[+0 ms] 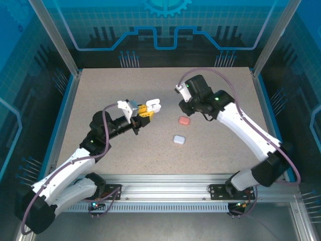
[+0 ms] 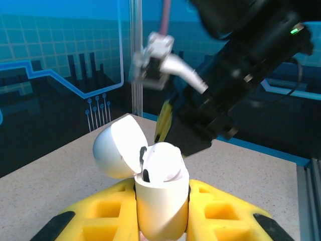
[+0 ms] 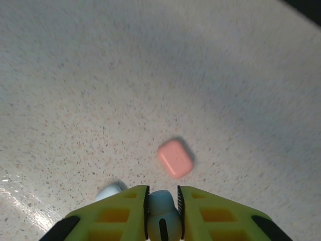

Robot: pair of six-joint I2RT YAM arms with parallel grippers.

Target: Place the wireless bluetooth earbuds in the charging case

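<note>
My right gripper should swing toward the case's opening (image 1: 154, 106) and turn its earbud (image 3: 163, 209) to face it before inserting, since the earbud points down, away from the open case.
My left gripper (image 2: 161, 213) is shut on a white charging case (image 2: 160, 201) and holds it upright above the table, its lid (image 2: 118, 145) flipped open to the left. A white earbud (image 2: 163, 160) sits in the case's mouth, with a dark gap beside it. In the top view the case (image 1: 153, 105) is at the left gripper's (image 1: 149, 108) tip, a short way left of my right gripper (image 1: 188, 103). The right gripper (image 3: 161, 201) is shut on another white earbud (image 3: 161, 216), high above the table.
A closed salmon-pink case (image 1: 184, 121) (image 3: 175, 158) lies on the speckled table (image 1: 150, 150) below the right gripper. A closed pale case (image 1: 179, 139) (image 3: 109, 191) lies nearer the arms. The right arm's dark wrist (image 2: 235, 75) looms just behind the held case.
</note>
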